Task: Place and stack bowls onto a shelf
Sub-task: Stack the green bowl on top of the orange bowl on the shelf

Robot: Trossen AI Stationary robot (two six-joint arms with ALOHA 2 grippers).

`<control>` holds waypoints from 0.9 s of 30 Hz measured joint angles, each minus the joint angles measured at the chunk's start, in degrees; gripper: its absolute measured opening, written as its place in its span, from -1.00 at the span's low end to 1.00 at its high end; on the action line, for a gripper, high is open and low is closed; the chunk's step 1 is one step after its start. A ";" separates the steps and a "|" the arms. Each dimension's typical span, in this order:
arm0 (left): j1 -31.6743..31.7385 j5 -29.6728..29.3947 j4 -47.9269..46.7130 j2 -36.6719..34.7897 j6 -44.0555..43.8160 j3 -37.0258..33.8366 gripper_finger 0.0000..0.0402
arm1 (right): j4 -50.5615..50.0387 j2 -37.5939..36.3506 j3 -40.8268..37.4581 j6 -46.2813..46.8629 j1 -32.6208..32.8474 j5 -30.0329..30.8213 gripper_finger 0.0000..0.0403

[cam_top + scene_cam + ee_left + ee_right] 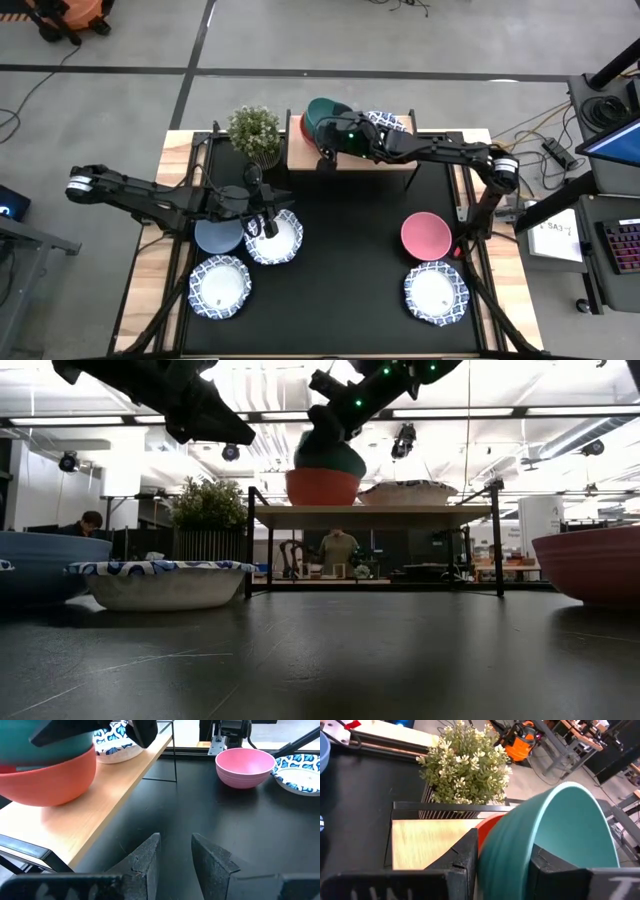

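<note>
The green bowl (342, 458) is tilted inside the red bowl. I should let go of the green bowl's rim (540, 822) with my right gripper, close its fingers and gently push the green bowl level.
The light-wood shelf (355, 158) stands at the table's far middle. On it are a red bowl (322, 486) and a white blue-patterned bowl (408, 492). A green bowl (328, 452) sits tilted in the red one, and my right gripper (330, 135) is shut on it. My left gripper (268, 224) is open and empty, above a white patterned bowl (276, 240) next to a grey-blue bowl (216, 236). Its fingers show apart in the left wrist view (175, 857). A pink bowl (425, 234) and two more patterned bowls (220, 288) (436, 292) rest on the black mat. My right gripper holds the green bowl by its wall just below the rim (512, 862), with one finger (462, 857) outside and one (547, 867) inside. The fingers come from the table's right side, slanting down. The bowl is tilted, its underside resting in the red bowl (487, 827).
A potted green plant (255, 132) stands just left of the shelf. The shelf's thin black legs (250, 540) rise from the mat. Bare black mat (350, 260) lies between the left and right groups of bowls.
</note>
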 joint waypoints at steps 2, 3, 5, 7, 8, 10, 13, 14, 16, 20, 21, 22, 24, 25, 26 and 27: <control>0.00 0.00 -0.02 0.00 0.00 0.00 -0.53 | 0.24 0.33 0.00 -0.26 -0.12 -0.52 -0.59; 0.00 0.00 -0.02 0.00 0.00 0.00 -0.53 | 0.17 0.49 0.00 -0.22 -0.29 -1.05 -0.59; 0.00 0.00 -0.02 0.00 0.00 0.00 -0.53 | 0.44 0.72 0.00 0.43 -0.36 -0.99 -0.59; 0.00 0.00 -0.02 0.00 0.00 0.00 -0.53 | 1.00 0.83 0.00 1.70 -0.71 -1.06 -0.59; 0.00 0.00 -0.02 0.00 0.00 0.00 -0.53 | 1.32 0.85 0.00 1.97 -0.79 -1.01 -0.59; 0.00 0.00 -0.02 0.00 0.00 0.00 -0.53 | 1.72 0.86 0.00 2.12 -1.05 -1.05 -0.60; 0.00 0.00 -0.02 0.00 0.00 0.00 -0.53 | 2.02 0.86 0.00 2.77 -1.11 -1.01 -0.59; 0.00 0.00 0.00 0.00 0.00 0.00 -0.53 | 2.20 0.86 0.00 3.19 -1.11 -1.03 -0.58; 0.00 0.00 0.22 0.00 0.00 0.00 -0.53 | 2.99 0.88 0.00 3.66 -1.31 -1.16 -0.56; 0.00 0.00 1.41 0.00 0.00 0.00 -0.53 | 4.10 1.36 0.00 4.53 -1.49 -1.02 -0.48; 0.00 0.00 1.58 0.00 0.00 0.00 -0.53 | 4.11 1.49 0.00 4.83 -1.55 -0.99 -0.45; 0.00 0.00 1.63 0.00 0.00 0.00 -0.53 | 4.02 1.56 0.00 5.29 -1.61 -0.99 -0.43; 0.00 0.00 1.64 0.00 0.00 0.00 -0.53 | 4.08 1.77 0.00 6.30 -1.75 -1.01 -0.37; -0.02 0.00 1.64 0.00 0.00 0.00 -0.53 | 4.08 1.78 0.00 6.66 -1.82 -1.00 -0.35; 0.00 0.00 1.64 0.00 0.00 0.00 -0.53 | 4.08 1.80 0.00 7.08 -1.84 -1.00 -0.32; 0.00 0.00 1.62 0.00 0.00 0.00 -0.53 | 4.12 1.80 0.00 7.45 -1.86 -1.01 -0.29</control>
